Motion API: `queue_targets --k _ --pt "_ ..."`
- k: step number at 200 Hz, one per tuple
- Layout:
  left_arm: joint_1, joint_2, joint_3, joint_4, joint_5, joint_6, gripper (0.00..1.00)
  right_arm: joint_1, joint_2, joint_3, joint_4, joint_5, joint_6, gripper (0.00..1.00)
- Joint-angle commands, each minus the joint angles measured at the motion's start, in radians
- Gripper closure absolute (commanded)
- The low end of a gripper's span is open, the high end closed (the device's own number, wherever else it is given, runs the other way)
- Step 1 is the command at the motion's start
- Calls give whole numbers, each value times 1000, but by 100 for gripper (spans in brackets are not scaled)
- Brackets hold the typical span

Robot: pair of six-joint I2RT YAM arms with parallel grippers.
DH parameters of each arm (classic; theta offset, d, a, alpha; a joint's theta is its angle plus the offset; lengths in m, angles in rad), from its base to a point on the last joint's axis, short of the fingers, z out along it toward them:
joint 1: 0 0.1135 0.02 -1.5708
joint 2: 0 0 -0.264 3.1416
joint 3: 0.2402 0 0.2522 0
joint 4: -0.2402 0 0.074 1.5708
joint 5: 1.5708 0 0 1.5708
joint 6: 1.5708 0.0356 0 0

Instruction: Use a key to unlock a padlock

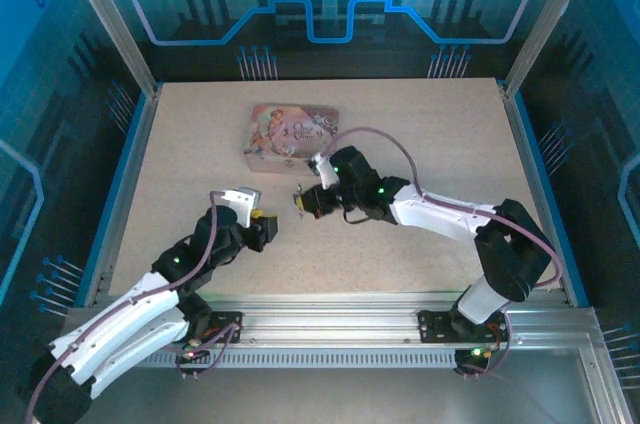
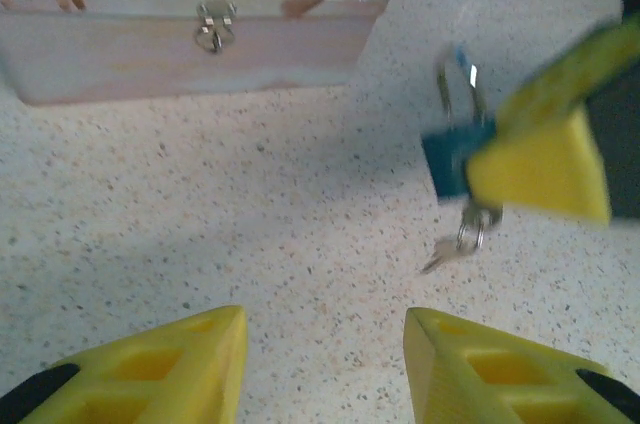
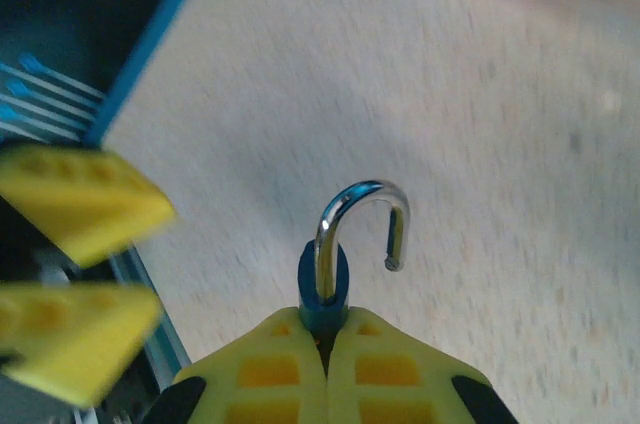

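Observation:
My right gripper should carry on lowering the padlock to the clear speckled table [image 1: 330, 232] and release it there, as the silver shackle's end [image 3: 393, 262] is free of the blue body.
My right gripper [image 3: 327, 329] is shut on the blue body of the padlock [image 3: 323, 289]. Its silver shackle stands up with one end free of the body. In the left wrist view the padlock [image 2: 452, 159] hangs above the table in the right gripper's yellow fingers [image 2: 540, 169]. The key [image 2: 445, 252] dangles below it beside a small ring. My left gripper [image 2: 325, 329] is part open, its jaws apart over bare table just short of the padlock. From above, the left gripper [image 1: 262, 224] and right gripper [image 1: 305, 201] face each other at mid-table.
A pink illustrated tin [image 1: 290, 134] with a small front clasp [image 2: 213, 26] lies behind the grippers. The speckled table [image 1: 420, 134] has a blue rim, with a metal rail along the near edge [image 1: 330, 329].

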Motion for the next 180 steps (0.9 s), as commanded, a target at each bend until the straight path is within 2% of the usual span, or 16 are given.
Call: queue_targets --k 1,24,65,116,149,180 --pt "14 41 9 69 64 -47 54 2 6 -75 84 -89 43 99" --pt "20 93 3 105 84 -71 54 -7 37 -137 154 -115 70 98" --pt "23 165 -4 152 95 -80 54 -80 111 -180 215 -118 105 96" --pt "32 225 -10 186 91 -75 54 -141 179 -142 113 -55 62 88" --pt "41 237 1 182 85 -61 54 -157 183 -110 10 22 23 73" --pt "56 243 42 142 75 -31 53 -162 109 -66 -113 119 -34 52"
